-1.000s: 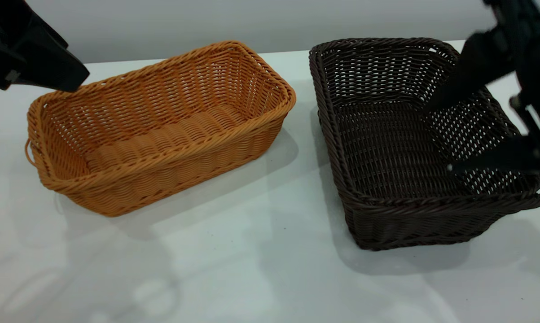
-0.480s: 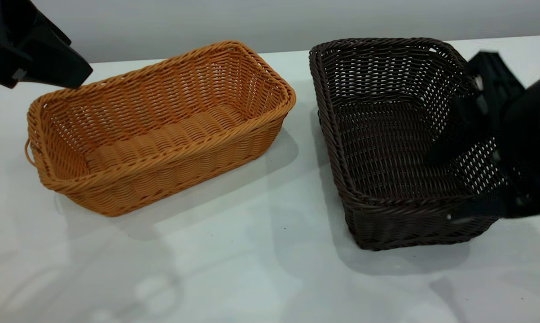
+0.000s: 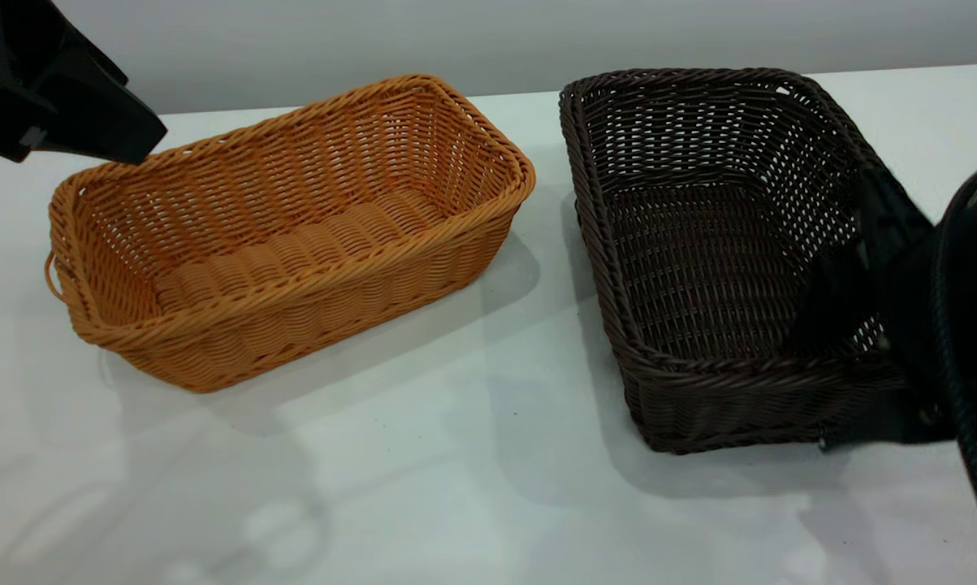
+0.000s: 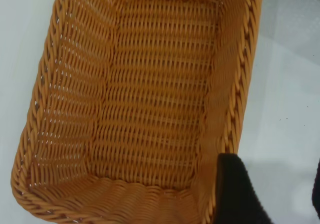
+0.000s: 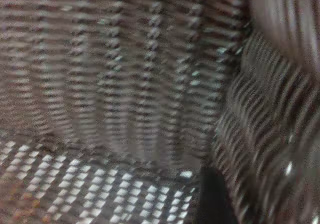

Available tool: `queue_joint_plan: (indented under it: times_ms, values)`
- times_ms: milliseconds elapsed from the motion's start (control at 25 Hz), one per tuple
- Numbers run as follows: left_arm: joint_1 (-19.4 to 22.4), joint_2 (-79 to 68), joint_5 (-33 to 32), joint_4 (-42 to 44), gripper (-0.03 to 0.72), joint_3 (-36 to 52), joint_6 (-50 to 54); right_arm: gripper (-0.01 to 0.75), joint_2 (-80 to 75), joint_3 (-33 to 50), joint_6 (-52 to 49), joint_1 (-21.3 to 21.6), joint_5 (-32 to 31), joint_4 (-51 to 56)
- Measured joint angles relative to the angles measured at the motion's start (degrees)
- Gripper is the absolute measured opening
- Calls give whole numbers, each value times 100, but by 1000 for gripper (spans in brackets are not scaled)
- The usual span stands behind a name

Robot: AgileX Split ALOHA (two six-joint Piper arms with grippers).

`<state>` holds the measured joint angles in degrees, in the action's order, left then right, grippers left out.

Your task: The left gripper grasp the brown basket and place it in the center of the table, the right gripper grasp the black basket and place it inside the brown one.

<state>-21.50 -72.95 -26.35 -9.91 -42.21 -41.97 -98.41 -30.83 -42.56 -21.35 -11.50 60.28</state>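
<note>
The black basket's dark bottom (image 3: 701, 265) should turn see-through when the robot lifts the basket, because light comes through the gaps in the black basket's woven side (image 3: 804, 180).
The brown basket (image 3: 285, 236) stands on the white table (image 3: 456, 487) at the left and is empty. My left gripper (image 3: 123, 134) hovers over its far left corner. In the left wrist view the left gripper (image 4: 272, 189) is open, with one finger (image 4: 235, 194) over the basket's long rim (image 4: 240, 83) and the other outside. The black basket (image 3: 699, 260) stands at the right and is empty. My right gripper (image 3: 821, 382) is open and low, straddling its front wall near the right corner, one finger inside and one outside. The right wrist view shows the basket's weave (image 5: 125, 83) close up.
A pale wall (image 3: 488, 41) runs behind the table's far edge. Bare tabletop lies between the two baskets (image 3: 553, 268) and in front of them.
My right gripper has come down and forward along the black basket's right wall, from above the rim to straddling the front wall near the right corner. The left gripper and both baskets have stayed put.
</note>
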Motion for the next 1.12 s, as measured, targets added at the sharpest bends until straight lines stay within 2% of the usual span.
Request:
queue_joint_plan:
  times_ms: [280, 480, 640, 760, 1120]
  values:
    - [0, 0, -44, -10, 335, 0, 26, 433, -473, -341, 256, 0, 151, 5]
    - [0, 0, -151, -17, 335, 0, 26, 419, -765, -686, 298, 0, -9, 44]
    - [0, 0, -240, -17, 335, 0, 26, 342, -939, -680, 339, 0, 46, 64]
    - [0, 0, -301, -17, 335, 0, 26, 242, -1046, -676, 490, 0, 90, 66]
    - [0, 0, -345, -19, 335, 0, 26, 242, -1010, -669, 824, 17, 313, 66]
